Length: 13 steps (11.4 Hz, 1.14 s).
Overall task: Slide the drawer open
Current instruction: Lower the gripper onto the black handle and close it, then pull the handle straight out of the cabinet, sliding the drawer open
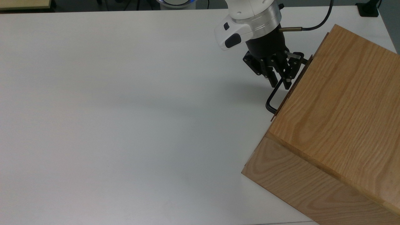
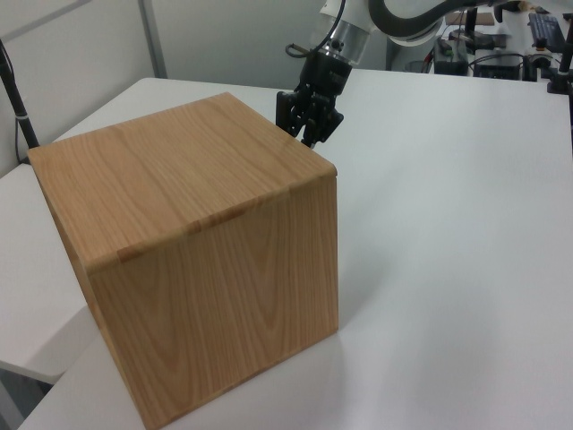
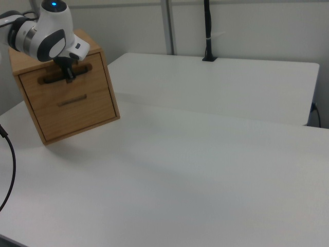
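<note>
The wooden box (image 2: 215,287) stands loose, and its bottom edge (image 2: 246,380) is unclamped. The box will slide along when I pull the drawer far out.
The drawer (image 3: 95,73) is the upper front panel of a wooden box casing (image 1: 337,118) and sits flush with the box. Its black bar handle (image 1: 271,101) sticks out from the front in the top view. My gripper (image 1: 280,83) points down at the handle's upper half, open, with one finger on each side of the bar. In the left view, the gripper (image 2: 307,134) is just behind the casing's (image 2: 197,233) far top edge. In the right view, the gripper (image 3: 68,75) is in front of the handle (image 3: 49,80).
A second drawer front (image 3: 82,108) lies below the upper one. The box stands at the top view's right on a white table (image 1: 125,109). A black pole (image 3: 207,31) rises at the table's far edge in the right view. A cable (image 1: 315,26) trails from the wrist.
</note>
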### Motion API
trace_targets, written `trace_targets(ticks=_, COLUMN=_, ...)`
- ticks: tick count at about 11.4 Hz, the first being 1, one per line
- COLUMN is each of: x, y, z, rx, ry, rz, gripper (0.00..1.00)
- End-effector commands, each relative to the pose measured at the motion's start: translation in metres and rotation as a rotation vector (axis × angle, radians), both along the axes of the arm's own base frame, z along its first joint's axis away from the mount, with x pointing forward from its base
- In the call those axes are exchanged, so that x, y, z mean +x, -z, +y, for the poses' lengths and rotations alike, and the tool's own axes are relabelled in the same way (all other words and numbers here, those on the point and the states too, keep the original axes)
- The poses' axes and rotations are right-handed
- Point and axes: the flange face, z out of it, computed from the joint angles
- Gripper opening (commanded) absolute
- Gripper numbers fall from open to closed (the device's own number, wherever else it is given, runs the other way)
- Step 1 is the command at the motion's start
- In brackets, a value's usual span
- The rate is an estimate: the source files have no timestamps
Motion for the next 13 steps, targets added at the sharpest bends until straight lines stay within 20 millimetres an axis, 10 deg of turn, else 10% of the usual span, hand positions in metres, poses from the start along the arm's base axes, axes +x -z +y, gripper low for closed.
trace_targets(ticks=1, x=0.001, y=-0.010, z=-0.003, rx=0.021, ry=0.002, rz=-0.031, gripper=0.00)
trace_targets(ticks=6, x=-0.019, y=-0.029, z=-0.023, rx=0.020, ry=-0.096, rz=0.024, gripper=0.00)
trace_targets(ticks=13, x=-0.071, y=-0.067, z=-0.172, rx=0.022, ry=-0.192, rz=0.091, gripper=0.00)
